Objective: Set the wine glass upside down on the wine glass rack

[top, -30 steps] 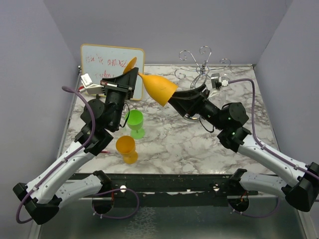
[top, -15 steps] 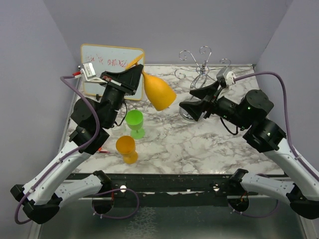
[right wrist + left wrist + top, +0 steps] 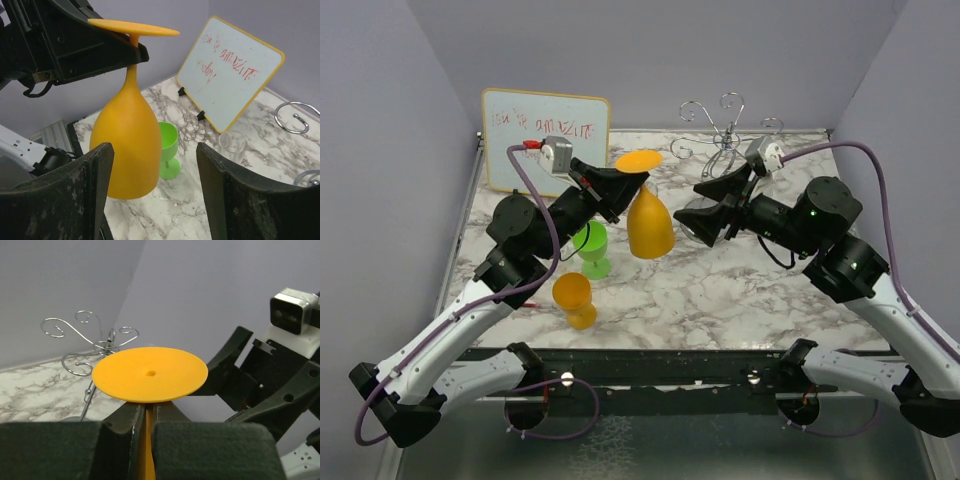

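Observation:
My left gripper is in the way at the wine glass's stem (image 3: 131, 76), where the rack must go. So my right gripper should hold the foot's edge (image 3: 657, 160) while my left gripper takes a new grip.
An orange wine glass (image 3: 650, 228) hangs upside down above the table's middle, foot (image 3: 638, 160) on top. My left gripper (image 3: 623, 187) is shut on its stem just under the foot; in the left wrist view the foot (image 3: 150, 374) sits above the closed gripper (image 3: 145, 412). My right gripper (image 3: 708, 204) is open and empty, to the right of the glass and apart from it; its view shows the glass (image 3: 130, 150) beyond the open gripper (image 3: 152, 150). The silver wine glass rack (image 3: 725, 135) stands at the back right behind the right gripper, also in the left wrist view (image 3: 95, 335).
A green wine glass (image 3: 590, 245) and a second orange glass (image 3: 573, 298) stand upright at front left. A whiteboard (image 3: 545, 125) leans at the back left. A small clear glass (image 3: 232, 145) stands near the whiteboard. Grey walls close in on both sides.
My left gripper has turned the orange glass from lying tilted to hanging upside down and moved it right. My right gripper let go of the bowl and drew back.

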You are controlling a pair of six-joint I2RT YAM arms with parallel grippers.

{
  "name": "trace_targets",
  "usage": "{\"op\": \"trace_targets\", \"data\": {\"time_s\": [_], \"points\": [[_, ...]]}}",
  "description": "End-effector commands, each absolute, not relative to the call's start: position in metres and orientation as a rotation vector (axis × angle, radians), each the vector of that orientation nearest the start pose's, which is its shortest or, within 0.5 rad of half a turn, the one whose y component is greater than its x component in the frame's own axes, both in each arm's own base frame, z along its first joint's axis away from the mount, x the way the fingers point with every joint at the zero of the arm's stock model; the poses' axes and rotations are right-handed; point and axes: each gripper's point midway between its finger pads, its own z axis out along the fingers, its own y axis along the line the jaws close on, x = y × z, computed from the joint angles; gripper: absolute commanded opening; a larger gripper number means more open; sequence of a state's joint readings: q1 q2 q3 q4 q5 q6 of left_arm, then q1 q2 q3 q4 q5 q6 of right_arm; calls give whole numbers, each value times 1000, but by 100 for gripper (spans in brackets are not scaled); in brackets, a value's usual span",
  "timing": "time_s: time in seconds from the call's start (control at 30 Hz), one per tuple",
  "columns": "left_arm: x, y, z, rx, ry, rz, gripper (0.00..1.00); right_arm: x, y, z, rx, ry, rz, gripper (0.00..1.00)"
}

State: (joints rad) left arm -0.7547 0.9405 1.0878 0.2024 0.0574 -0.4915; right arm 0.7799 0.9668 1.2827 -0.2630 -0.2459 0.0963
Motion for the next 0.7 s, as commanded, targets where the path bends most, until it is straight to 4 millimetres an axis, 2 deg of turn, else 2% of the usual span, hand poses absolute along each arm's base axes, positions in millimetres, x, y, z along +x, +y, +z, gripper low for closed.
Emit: {"op": "trace_targets", "data": {"time_s": [0.0,0.23,0.33,0.47,0.67], "points": [[204,-278,471,469,1196,-1164,0,193,283,433,-726,1387,1014,72],[208,-279,457,507,1181,-1112,0,190,287,430,-674,1394,1094,72],[210,-279,451,538,1171,-1072,0,193,281,434,-580,1417,1104,73],[206,-275,448,585,1108,-1020,0,204,269,439,-349,1478,1149,84],[203,-272,454,615,1028,-979,0,200,274,449,-196,1523,1321,85]]}}
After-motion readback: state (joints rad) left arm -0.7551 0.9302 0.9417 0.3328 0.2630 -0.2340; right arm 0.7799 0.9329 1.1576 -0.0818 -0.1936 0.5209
